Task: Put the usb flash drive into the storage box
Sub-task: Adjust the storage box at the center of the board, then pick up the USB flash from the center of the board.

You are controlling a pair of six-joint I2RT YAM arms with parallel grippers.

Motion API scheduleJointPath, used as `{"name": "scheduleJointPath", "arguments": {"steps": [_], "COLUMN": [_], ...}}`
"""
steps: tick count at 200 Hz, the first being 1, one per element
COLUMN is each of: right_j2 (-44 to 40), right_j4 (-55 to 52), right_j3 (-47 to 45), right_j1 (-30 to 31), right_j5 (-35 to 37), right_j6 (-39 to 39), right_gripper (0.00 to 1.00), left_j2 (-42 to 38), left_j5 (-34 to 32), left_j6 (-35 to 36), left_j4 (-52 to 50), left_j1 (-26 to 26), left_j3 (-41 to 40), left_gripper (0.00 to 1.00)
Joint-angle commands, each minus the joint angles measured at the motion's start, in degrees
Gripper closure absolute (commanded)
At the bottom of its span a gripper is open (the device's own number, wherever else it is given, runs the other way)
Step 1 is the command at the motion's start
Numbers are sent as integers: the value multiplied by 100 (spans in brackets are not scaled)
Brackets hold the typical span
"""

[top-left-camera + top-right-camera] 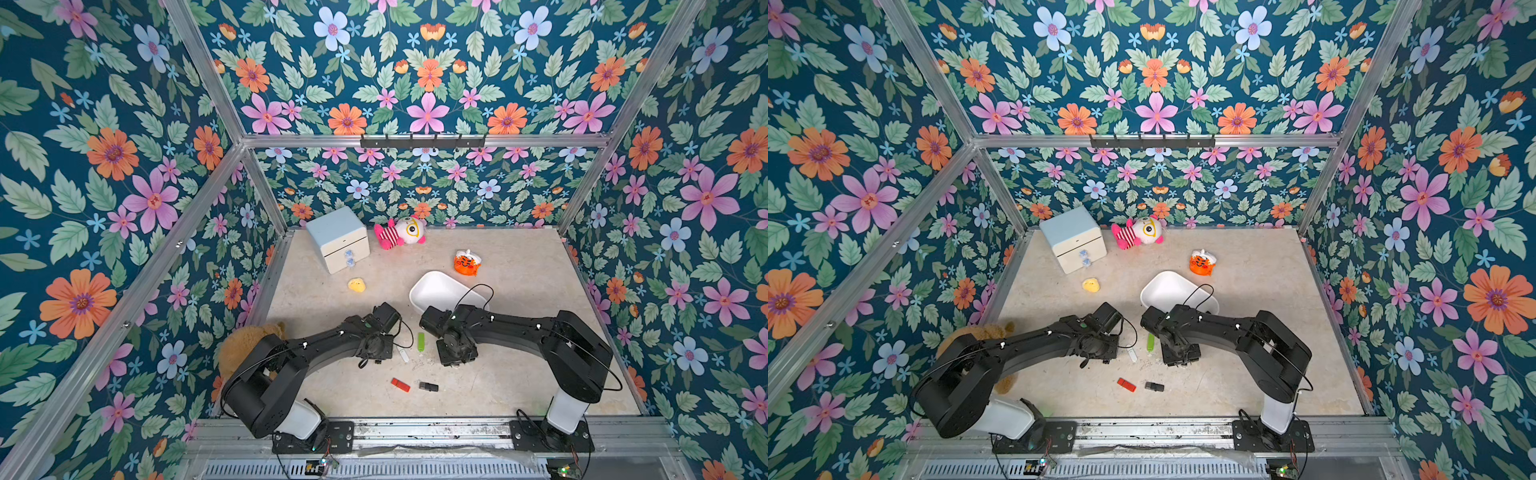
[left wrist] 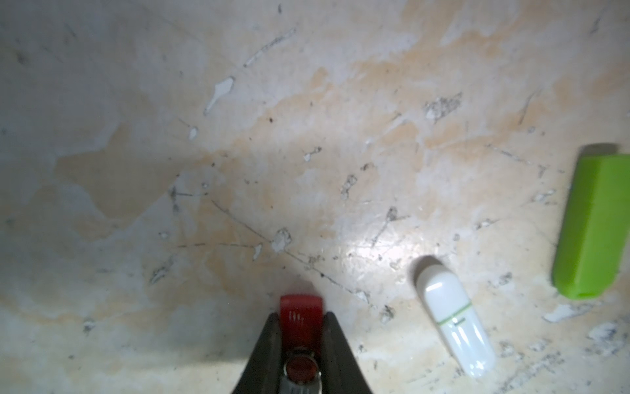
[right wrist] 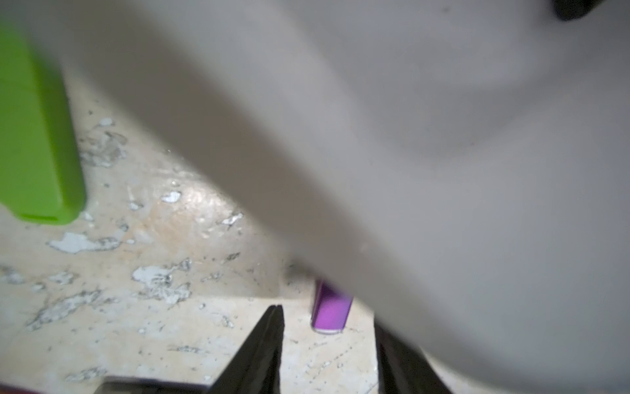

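The storage box's side (image 3: 282, 177) sticks out over the purple drive (image 3: 332, 311), so the robot's right gripper should push the box aside before it closes on the drive.
In the left wrist view my left gripper (image 2: 300, 315) is shut on a red usb flash drive (image 2: 301, 307) with a metal swivel, low over the table. A white drive (image 2: 455, 320) and a green drive (image 2: 595, 221) lie beside it. My right gripper (image 3: 328, 319) is open. A purple drive (image 3: 330, 308) lies on the table between its fingertips, in front of the white storage box (image 3: 409, 136), half hidden by its wall in the right wrist view. In both top views the storage box (image 1: 434, 289) sits just behind the right wrist. Another red drive (image 1: 400, 385) and a black drive (image 1: 428, 387) lie nearer the front.
A cream two-drawer cabinet (image 1: 338, 239) and a pink-and-white plush (image 1: 401, 232) stand at the back. An orange tiger toy (image 1: 467, 262) and a small yellow toy (image 1: 356, 285) lie mid-table. A brown teddy (image 1: 245, 345) sits behind the left arm.
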Motion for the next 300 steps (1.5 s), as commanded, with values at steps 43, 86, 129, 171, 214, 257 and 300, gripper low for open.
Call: {"name": "scheduleJointPath", "arguments": {"steps": [43,86,129,171,214,257,300], "right_j2": [-17,-24,-133,-155,-741,-970,-423], "right_j4": [-7,-146,-32,-77,-578,-155,98], "right_j3": [132,318,325,480,404,-129,-237], "right_j1": [-704,-1208,-1938,-1915,-1158,-776,-515], "right_j5": [138,333,397,416,633,174,27], "right_j6": [-475,-968,-1331,-1324,-651,-194,-257], "right_gripper": [53,53,52,52,48,49,52], "left_j2": [90,99,12,-59,-136,-182,-212], "left_j5": [219,217,207,214,207,208,213], "left_j6": [-30,-4,-21,-63,-74,-74,-74], "left_j4": [-477,-469,-442,-407,-414,-390,-413], "left_j1": [-4,-4,-3,-2,-4,-4,-4], "left_j3": [-40,-49,-142,-178,-228,-301,-297], "left_gripper": [100,100,100,100,100,100,100]}}
